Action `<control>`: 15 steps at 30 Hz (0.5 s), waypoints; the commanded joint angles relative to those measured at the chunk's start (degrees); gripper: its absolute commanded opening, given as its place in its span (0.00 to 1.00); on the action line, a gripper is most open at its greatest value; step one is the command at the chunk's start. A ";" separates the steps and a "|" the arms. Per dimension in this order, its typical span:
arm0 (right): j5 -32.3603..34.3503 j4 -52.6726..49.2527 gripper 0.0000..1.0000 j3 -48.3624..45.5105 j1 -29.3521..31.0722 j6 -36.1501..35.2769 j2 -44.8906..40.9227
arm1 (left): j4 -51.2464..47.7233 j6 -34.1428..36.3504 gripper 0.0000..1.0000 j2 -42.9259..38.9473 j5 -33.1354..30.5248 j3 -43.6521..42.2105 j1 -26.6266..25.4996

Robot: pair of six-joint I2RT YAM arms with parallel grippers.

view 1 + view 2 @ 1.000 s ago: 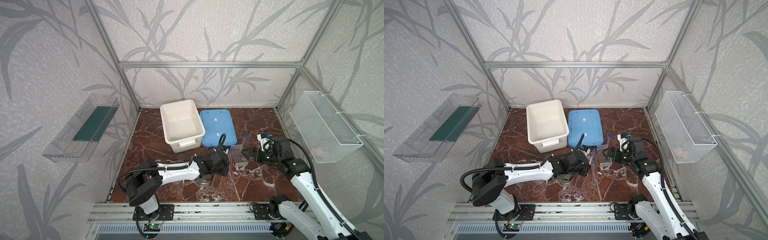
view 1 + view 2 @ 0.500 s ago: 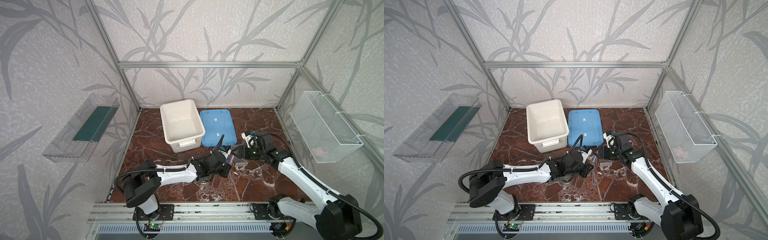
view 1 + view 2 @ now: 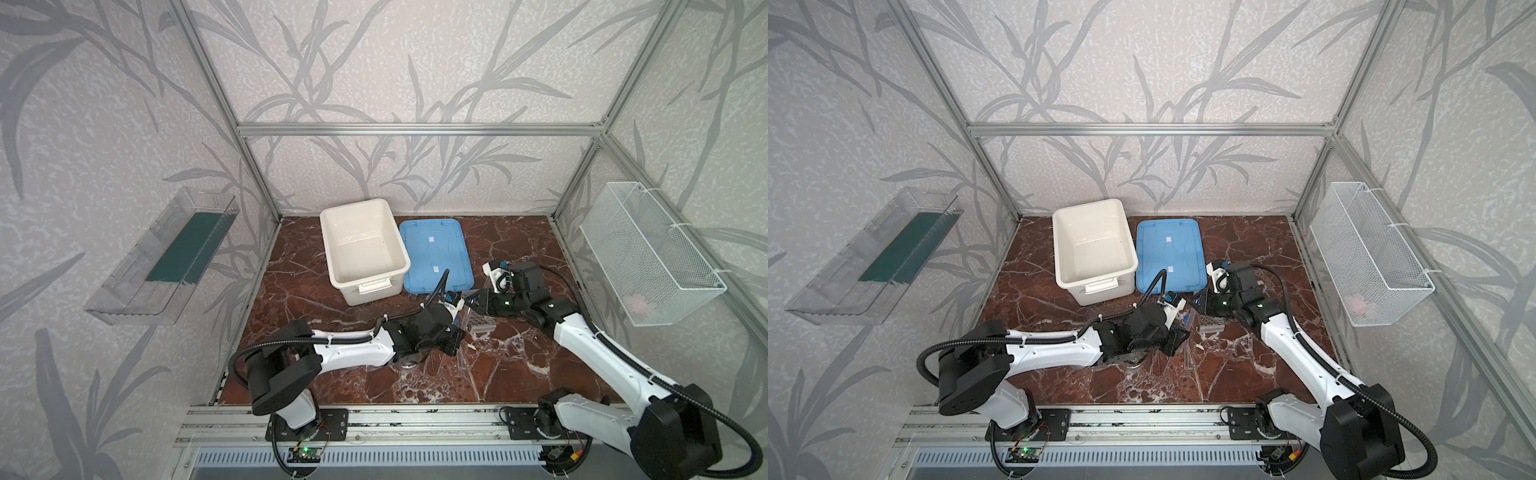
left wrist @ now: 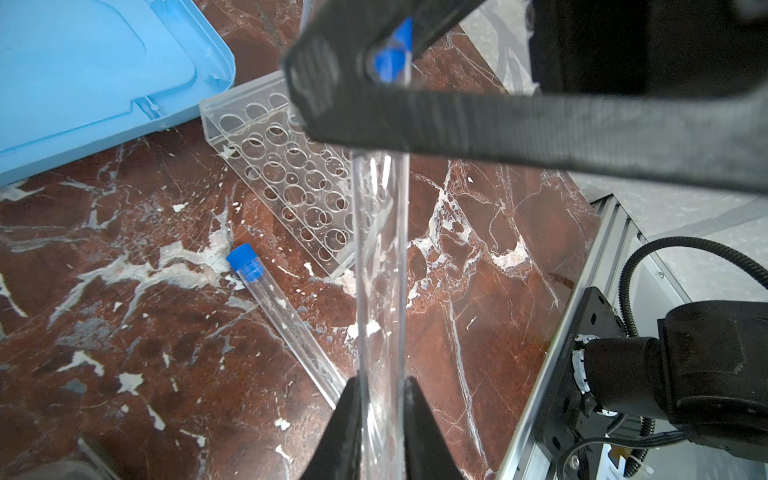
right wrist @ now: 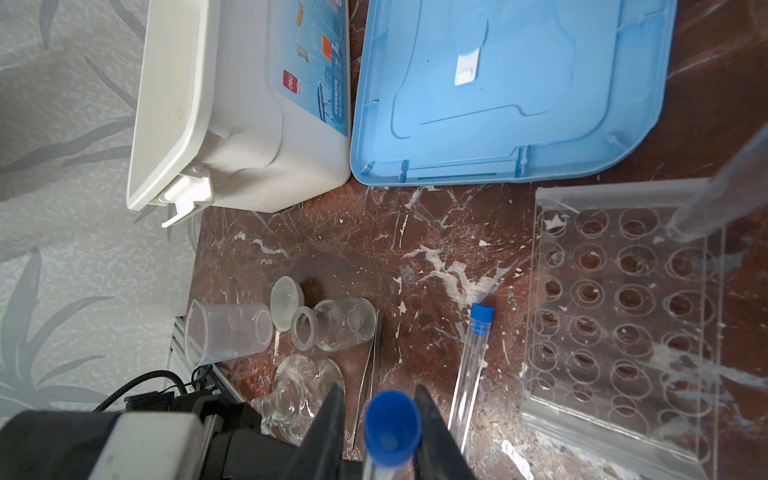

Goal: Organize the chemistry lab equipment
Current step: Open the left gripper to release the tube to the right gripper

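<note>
The robot's left gripper is holding the tube's lower part (image 4: 380, 340), which is meant for the rack, so the left gripper should leave this tube to the right gripper and pick up the second tube (image 4: 289, 321).
My left gripper (image 4: 382, 386) is shut on the lower part of a long clear tube (image 4: 380, 249), lifted over the marble floor. My right gripper (image 5: 379, 388) has its jaws closed on that tube's blue cap (image 5: 390, 428). In both top views the two grippers meet beside the clear multi-hole rack (image 3: 482, 324). A second blue-capped tube (image 5: 471, 365) lies flat next to the rack (image 5: 623, 311). The clear beaker (image 5: 226, 332), the jar (image 5: 336, 324), the round glass vessel (image 5: 303, 395), the white domed dish (image 5: 286, 297) and the thin rods (image 5: 372, 374) lie close together beneath the left arm.
The open white tub (image 3: 365, 286) and its blue lid (image 3: 434, 253) sit at the back of the floor. A blurred clear tube (image 5: 723, 195) rises over one corner of the rack. A wire basket (image 3: 648, 257) hangs on the right wall, a clear shelf (image 3: 166, 257) on the left.
My right gripper has swung left to the left gripper and closed from wide open round the held tube's blue cap. The left gripper has kept its grip and barely moved.
</note>
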 commanded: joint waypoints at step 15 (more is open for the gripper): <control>9.39 0.58 0.17 -2.99 0.14 -2.82 -7.30 | 1.48 -2.29 0.81 -1.52 -1.63 3.01 -0.40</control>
